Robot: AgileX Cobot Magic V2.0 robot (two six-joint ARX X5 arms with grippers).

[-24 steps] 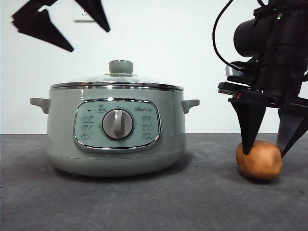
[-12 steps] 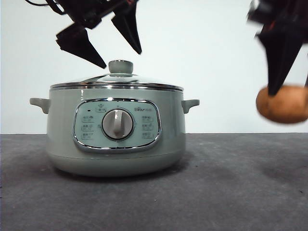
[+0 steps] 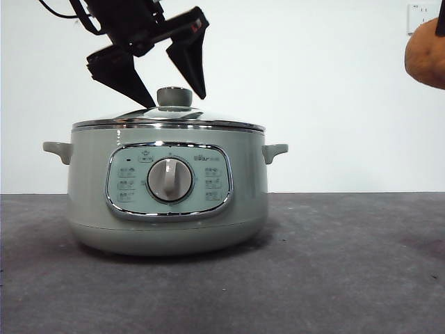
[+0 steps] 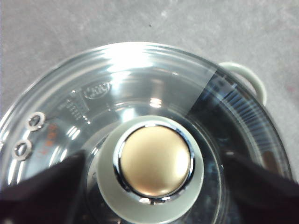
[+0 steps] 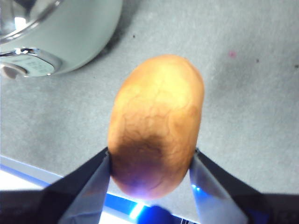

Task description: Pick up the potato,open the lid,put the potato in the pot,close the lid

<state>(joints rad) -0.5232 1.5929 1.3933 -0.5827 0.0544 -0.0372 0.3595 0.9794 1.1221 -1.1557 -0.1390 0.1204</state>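
The smooth chrome rim (image 3: 208, 124) just rests around the top of the pot. The glass lid (image 3: 149, 114) will come off in one piece when I lift the knob.
The pale green pot (image 3: 167, 202) stands left of centre on the grey table, with the glass lid (image 3: 167, 117) resting on it. My left gripper (image 3: 175, 99) hangs open just above the lid, one jaw on each side of the green knob (image 3: 174, 96) and touching nothing. In the left wrist view the chrome-capped knob (image 4: 156, 161) sits between the two dark jaws of the left gripper (image 4: 152, 161). The orange-brown potato (image 3: 427, 59) is high in the air at the right edge. My right gripper (image 5: 149, 163) is shut on the potato (image 5: 156, 121), above the table to the right of the pot (image 5: 60, 37).
The pot's side handles (image 3: 58, 149) (image 3: 274, 151) stick out at both sides, and a dial panel (image 3: 169, 181) faces the front. Grey table surface (image 3: 348, 264) spreads to the right of the pot. A wall socket (image 3: 419, 17) sits at the upper right.
The right gripper lifted the potato from the table, up to the right edge. The left gripper came down and now straddles the lid's knob.
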